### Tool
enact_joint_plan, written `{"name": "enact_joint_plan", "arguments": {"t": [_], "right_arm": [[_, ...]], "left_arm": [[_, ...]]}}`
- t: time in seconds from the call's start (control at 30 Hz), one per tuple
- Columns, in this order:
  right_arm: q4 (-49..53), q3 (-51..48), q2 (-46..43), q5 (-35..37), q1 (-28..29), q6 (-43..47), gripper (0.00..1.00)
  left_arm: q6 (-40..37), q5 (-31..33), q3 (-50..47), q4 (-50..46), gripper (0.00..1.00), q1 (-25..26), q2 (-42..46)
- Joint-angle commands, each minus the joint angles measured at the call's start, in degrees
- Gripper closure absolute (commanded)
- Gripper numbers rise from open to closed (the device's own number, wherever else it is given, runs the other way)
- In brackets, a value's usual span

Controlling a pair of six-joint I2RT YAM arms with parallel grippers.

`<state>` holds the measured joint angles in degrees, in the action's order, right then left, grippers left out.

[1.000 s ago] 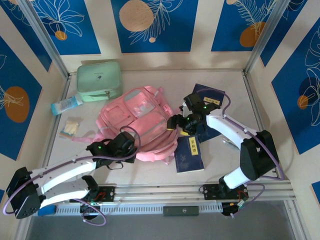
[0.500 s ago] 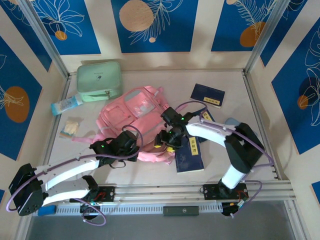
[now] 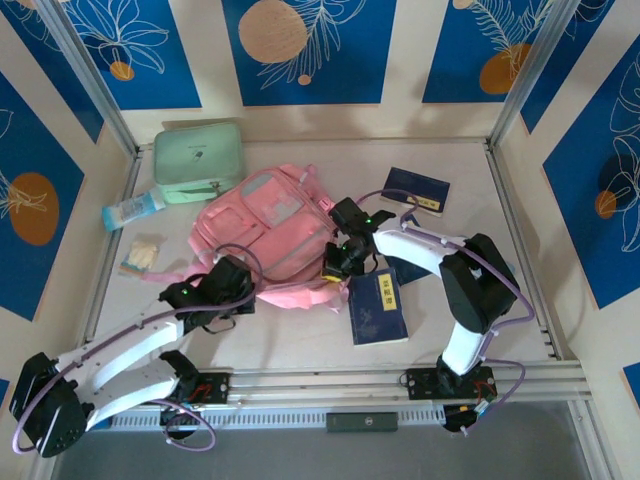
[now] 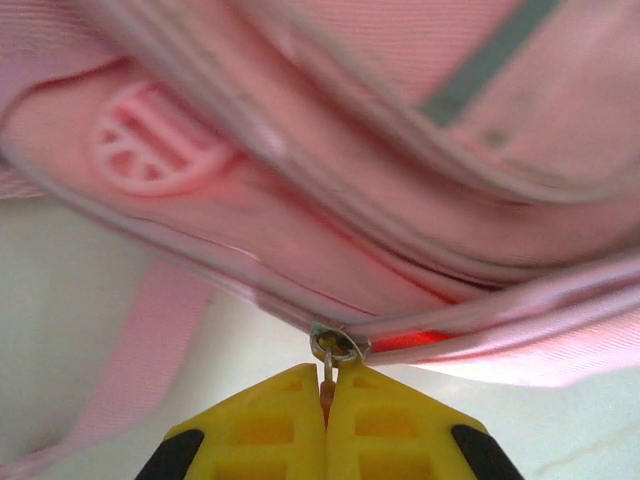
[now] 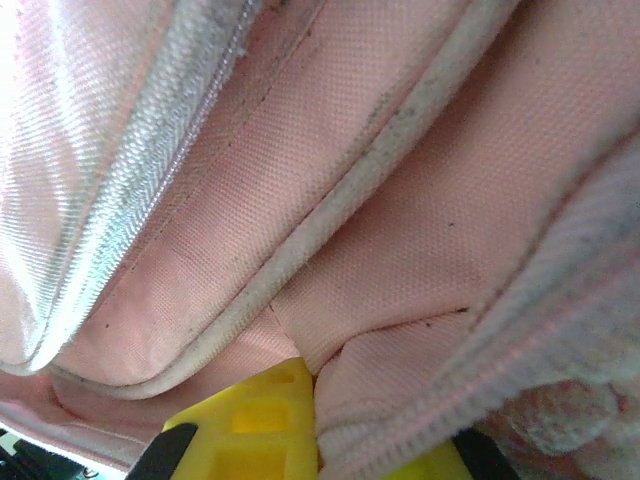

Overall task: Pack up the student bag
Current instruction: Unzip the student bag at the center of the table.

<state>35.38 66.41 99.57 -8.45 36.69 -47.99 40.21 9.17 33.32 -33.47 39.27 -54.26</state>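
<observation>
My left gripper keeps pulling until the slider passes the pink buckle point(image 4: 157, 140), as the bag's zip gapes point(image 4: 412, 340) behind the slider and my right gripper is holding the bag.
The student bag point(image 3: 268, 232), a soft pink backpack, lies flat in the middle of the table. My left gripper point(image 3: 248, 288) is at its near left edge. In the left wrist view that gripper point(image 4: 327, 392) is shut on the small zip pull point(image 4: 327, 372) that hangs from the metal slider ring point(image 4: 336, 347). My right gripper point(image 3: 332, 268) is at the bag's near right edge. In the right wrist view its yellow fingers point(image 5: 250, 420) are shut on a fold of the bag's pink fabric point(image 5: 400, 390) beside a zip seam.
A mint green zip case point(image 3: 198, 160) stands at the back left, with a small bottle point(image 3: 132, 210) and a packet point(image 3: 140, 255) near the left rail. A blue booklet point(image 3: 378, 308) lies right of the bag and another point(image 3: 416, 190) at the back right.
My right gripper has swung left from above the booklets to the bag's right edge and shut on its fabric. The left arm pulled slightly left, and the bag shifted and changed shape.
</observation>
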Motion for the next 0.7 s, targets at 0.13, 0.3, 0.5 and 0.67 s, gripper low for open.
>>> {"name": "enact_joint_plan", "arguments": {"t": [0.13, 0.3, 0.5, 0.67], "right_arm": [[1.86, -2.29, -3.87, 3.88, -2.62, 3.21, 1.00], [3.16, -1.73, -3.17, 5.56, 0.00, 3.71, 1.00], [1.98, -1.24, -2.26, 5.54, 2.60, 2.79, 1.00], [-0.83, -2.02, -3.03, 2.11, 4.15, 2.99, 0.90]], "left_arm": [[-5.64, 2.22, -1.13, -1.67, 1.00, -11.46, -0.42], [-9.40, 1.18, 0.13, 1.19, 1.00, -17.89, -4.86], [-11.47, 0.14, 1.37, 4.15, 1.00, -20.80, -8.77], [-11.58, 0.04, 2.39, 3.66, 1.00, -20.98, -9.58]]}}
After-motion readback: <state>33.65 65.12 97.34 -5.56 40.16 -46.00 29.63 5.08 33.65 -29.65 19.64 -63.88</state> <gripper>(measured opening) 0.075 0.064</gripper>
